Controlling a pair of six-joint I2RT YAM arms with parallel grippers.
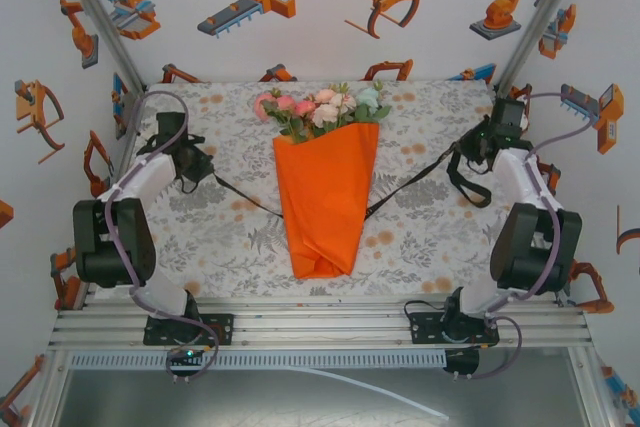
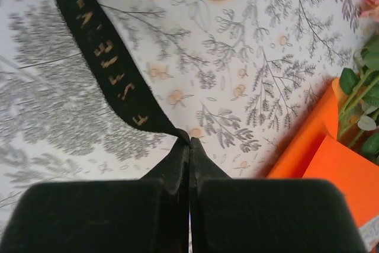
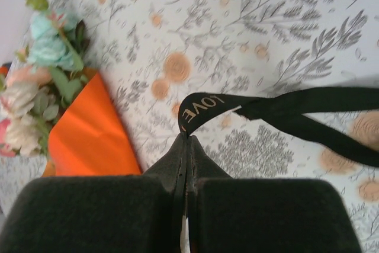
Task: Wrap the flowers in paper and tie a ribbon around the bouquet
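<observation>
Next, my right gripper brings the ribbon's loop end across the orange paper [image 1: 325, 177], because the ribbon goes under the paper cone and has its loose loop [image 1: 467, 188] at my right gripper.
The bouquet lies mid-table: orange paper [image 1: 325, 197] folded into a cone, with the pink, white and mint flowers [image 1: 322, 107] sticking out at its far end. A black ribbon [image 1: 247, 197] with gold lettering passes under the cone and comes out on both sides. My left gripper [image 1: 208, 169] is shut on the ribbon's left end [image 2: 112, 72], left of the cone. My right gripper [image 1: 462, 147] is shut on the right end [image 3: 204, 106], right of the cone, and a loose loop of ribbon [image 1: 465, 187] hangs below it. The orange paper [image 2: 331, 158] and flowers [image 3: 41, 75] show at the edges of the wrist views.
A grey-and-orange floral tablecloth [image 1: 230, 237] covers the table. White walls printed with orange robot pictures [image 1: 250, 2] close in the back and sides. An aluminium rail [image 1: 320, 322] runs along the near edge by the arm bases.
</observation>
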